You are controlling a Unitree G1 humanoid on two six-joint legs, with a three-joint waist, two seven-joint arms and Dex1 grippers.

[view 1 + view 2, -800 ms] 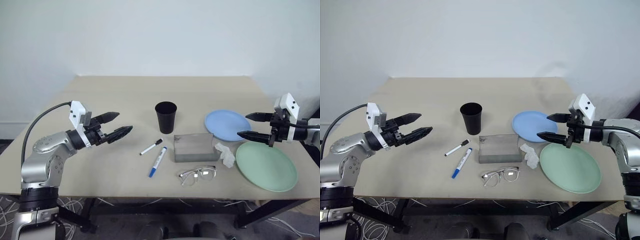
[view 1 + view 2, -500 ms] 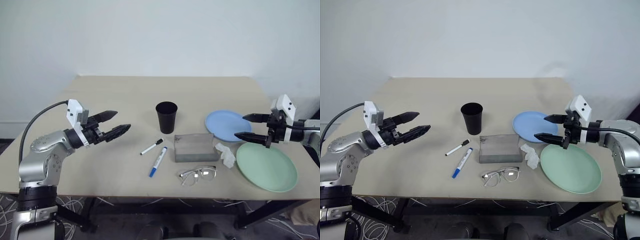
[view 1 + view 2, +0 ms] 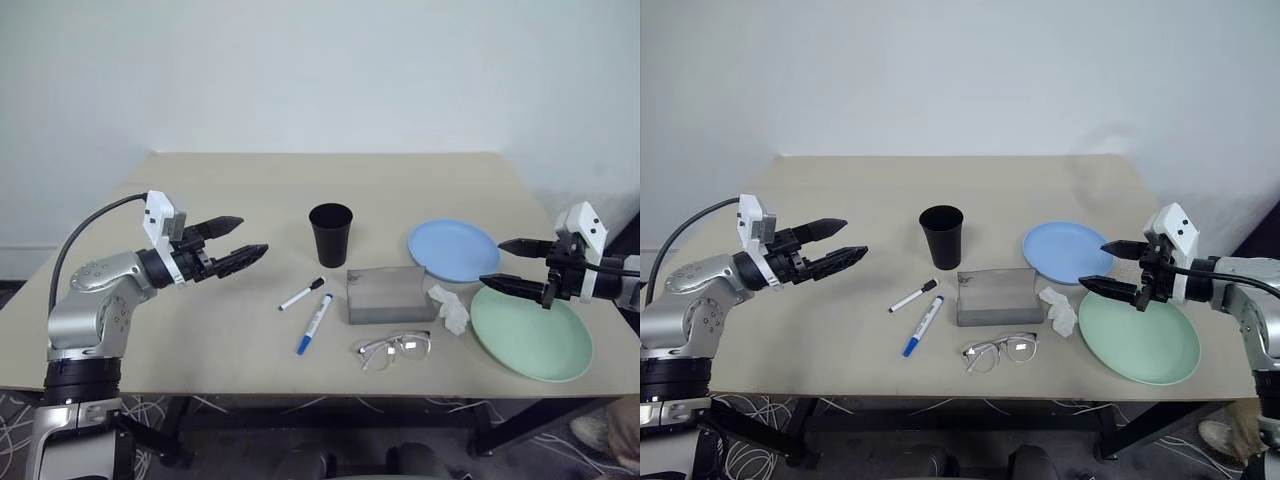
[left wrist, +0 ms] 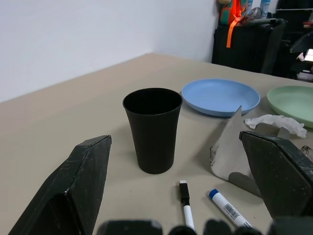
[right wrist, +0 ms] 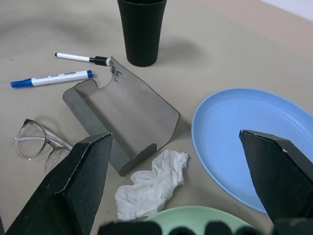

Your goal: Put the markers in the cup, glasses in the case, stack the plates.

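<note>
The green plate (image 3: pixel 532 333) seems to be as wide as the blue plate (image 3: pixel 454 250) or wider, so it will cover almost all of the blue plate when I stack them.
The black cup (image 3: pixel 331 233) stands upright at mid-table. In front of it lie the two markers, a black-capped one (image 3: pixel 302 294) and a longer blue-ended one (image 3: pixel 316 322). The grey case (image 3: pixel 385 294) sits to their right, and the clear-framed glasses (image 3: pixel 395 348) lie just in front of it. At the right are the plates, a light blue one (image 3: pixel 453 250) and a mint green one (image 3: pixel 530 332), side by side. My left gripper (image 3: pixel 250 235) hovers open left of the cup, pointing at it. Open too, my right gripper (image 3: pixel 492 262) hangs above the gap between the plates.
A crumpled white tissue (image 3: pixel 450 308) lies between the case and the green plate. The table's (image 3: pixel 250 180) far half and left side are bare. The green plate lies close to the front right edge.
My right gripper has drawn back slightly to the right and toward the green plate. The left gripper has barely shifted. Nothing on the table moved.
</note>
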